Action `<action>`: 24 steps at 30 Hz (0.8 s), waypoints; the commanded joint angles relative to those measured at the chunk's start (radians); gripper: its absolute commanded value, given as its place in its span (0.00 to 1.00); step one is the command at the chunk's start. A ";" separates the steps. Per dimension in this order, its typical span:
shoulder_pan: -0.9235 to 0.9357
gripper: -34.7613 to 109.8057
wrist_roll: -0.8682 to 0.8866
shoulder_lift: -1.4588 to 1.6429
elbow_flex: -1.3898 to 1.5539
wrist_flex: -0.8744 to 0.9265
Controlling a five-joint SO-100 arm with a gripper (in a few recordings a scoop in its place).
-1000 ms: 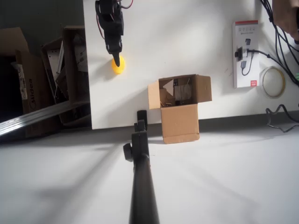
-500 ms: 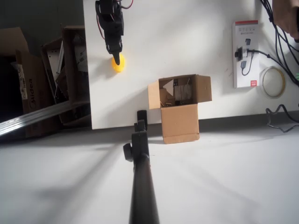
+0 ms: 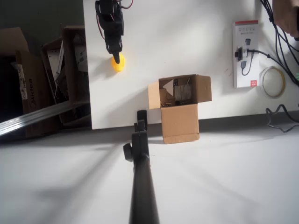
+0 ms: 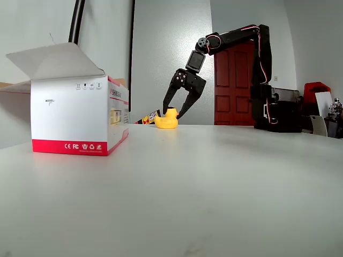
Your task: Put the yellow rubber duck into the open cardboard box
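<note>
My gripper will tip the duck along with it, body outward, when I carry it, because my fingers are on both sides of the duck's head (image 4: 171,112) above its wide body.
The yellow rubber duck (image 3: 118,65) sits on the white table near its left edge in the overhead view, left of and beyond the open cardboard box (image 3: 180,100). The box is brown with spread flaps and scraps inside. My black gripper (image 3: 117,59) reaches down from the top edge onto the duck. In the fixed view the gripper (image 4: 173,114) is closed on the duck, with one finger on each side of the duck (image 4: 166,120), around its head. The duck rests on the table.
A red-and-white product box (image 3: 246,53) (image 4: 75,115) lies at the table's right, with a tape roll (image 3: 273,81) and cables beside it. A black pole (image 3: 140,177) rises below the table edge. Dark cartons (image 3: 46,74) stand off the left edge.
The gripper tip and the duck sit a few pixels higher in the overhead view than a second ago. Nothing else has moved.
</note>
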 commanded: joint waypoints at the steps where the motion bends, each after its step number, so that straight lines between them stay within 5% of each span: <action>1: 0.002 0.28 0.008 0.005 -0.044 -0.009; 24: -0.015 0.27 0.002 0.117 -0.129 0.146</action>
